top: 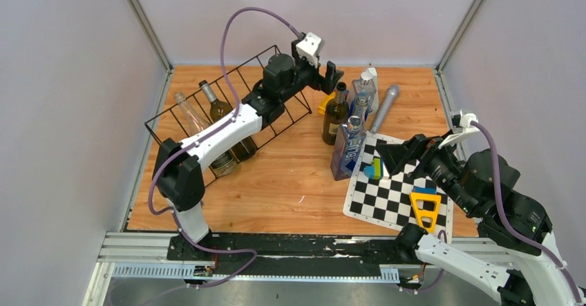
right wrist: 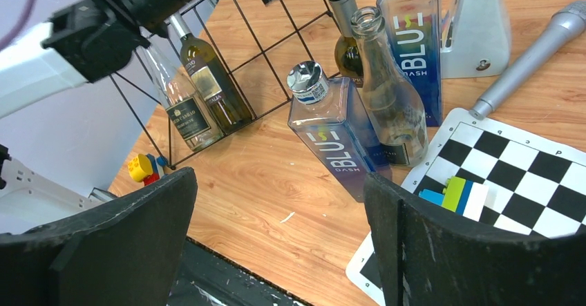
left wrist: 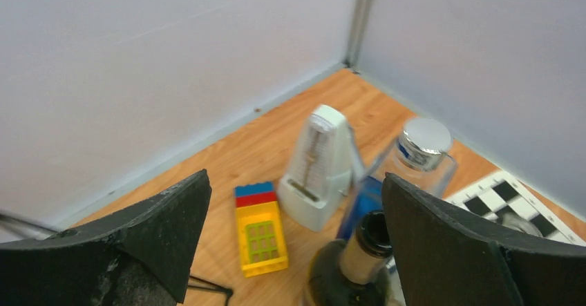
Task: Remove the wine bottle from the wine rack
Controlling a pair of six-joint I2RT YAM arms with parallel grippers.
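Observation:
The dark green bottle's neck (top: 208, 91) is free above the rack's rail (top: 217, 81), so my open left gripper should keep going toward that neck and close around it.
The black wire wine rack (top: 181, 102) lies at the back left, and two wine bottles rest in it: a clear one (top: 190, 118) and a dark green one (top: 220, 109). Both also show in the right wrist view, clear (right wrist: 176, 109) and green (right wrist: 207, 78). My left arm reaches over the rack. My left gripper (top: 330, 77) is open beyond the rack's right end, above a dark wine bottle (top: 336, 116) standing on the table. In the left wrist view the left gripper (left wrist: 296, 188) is open and that bottle's mouth (left wrist: 373, 233) sits close to the right finger. My right gripper (top: 397, 155) is open and empty, as the right wrist view (right wrist: 278, 182) also shows.
Blue square bottles (top: 347, 150) (top: 363, 95), a white metronome (left wrist: 321, 168), a yellow toy brick (left wrist: 261, 233) and a grey microphone (top: 384, 109) crowd the back middle. A checkerboard mat (top: 387, 195) with small blocks and a yellow triangle (top: 425, 206) lies at the right. Walls enclose three sides.

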